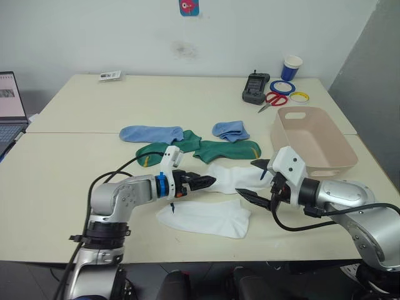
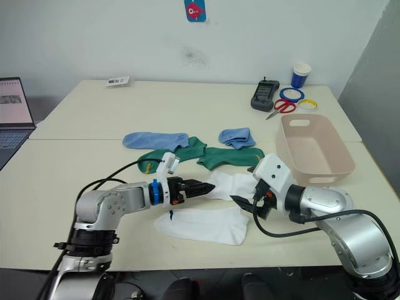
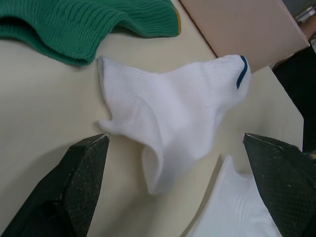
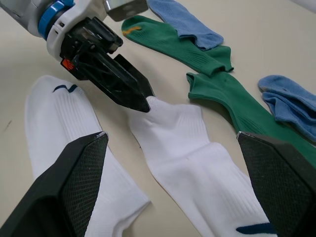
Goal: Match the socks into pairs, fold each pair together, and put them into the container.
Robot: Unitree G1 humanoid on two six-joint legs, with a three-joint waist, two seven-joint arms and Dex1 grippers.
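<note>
The rumpled white sock (image 1: 232, 179) has loose folds (image 3: 159, 157) running through it, so I expect it to fall open and hang limp when I lift it.
Two white socks lie near the front: one flat (image 1: 206, 219), one rumpled (image 1: 232, 177) between my grippers. My left gripper (image 1: 211, 182) is open, its fingertips at the rumpled sock's left edge, as the left wrist view shows (image 3: 168, 113). My right gripper (image 1: 255, 181) is open too, over that sock's right end (image 4: 197, 163). Behind lie two dark green socks (image 1: 164, 150) (image 1: 228, 149) and two light blue socks (image 1: 152, 133) (image 1: 230, 130). The beige-pink container (image 1: 340, 156) stands at the right with nothing visible in it.
At the back right are a blue-and-white cup (image 1: 291, 67), a black device (image 1: 255, 87), red scissors (image 1: 273, 100) and tape rolls (image 1: 279, 85). A laptop (image 1: 9, 106) sits at the left edge. A small packet (image 1: 110, 76) lies at the back.
</note>
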